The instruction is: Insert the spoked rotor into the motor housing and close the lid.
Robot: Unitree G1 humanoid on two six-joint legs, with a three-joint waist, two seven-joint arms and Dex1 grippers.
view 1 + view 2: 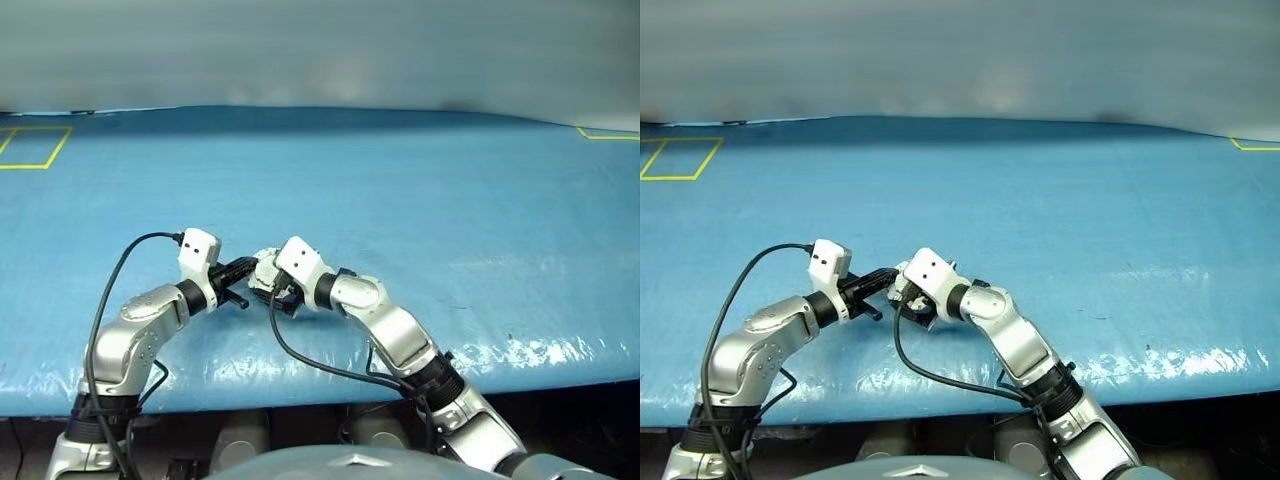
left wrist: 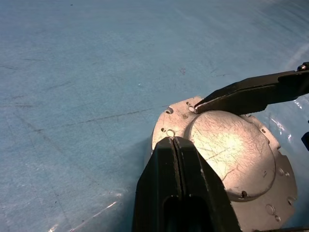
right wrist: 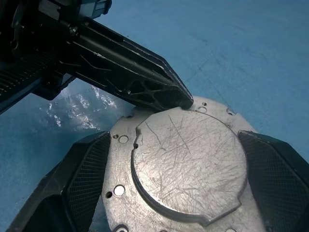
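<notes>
My right gripper reaches across the lid's rim from above. It should move back, come in low and pinch the lid and housing together at their side.
The lid, a scratched silver-grey disc with a raised round centre and a notched rim with small holes, sits between my two grippers low over the blue table. My left gripper is shut, and its tips rest on the lid's rim. My right gripper is spread wide, with one finger on each side of the rim; I cannot tell whether they touch it. One right finger lies at the lid's edge. In the left eye view the part shows between both hands. The motor housing is hidden behind the lid. The spoked rotor is out of view.
A wrinkled blue sheet covers the table. Yellow tape rectangles mark its far left and far right corners. The table's near edge runs just below my hands. Black cables loop from both wrists.
</notes>
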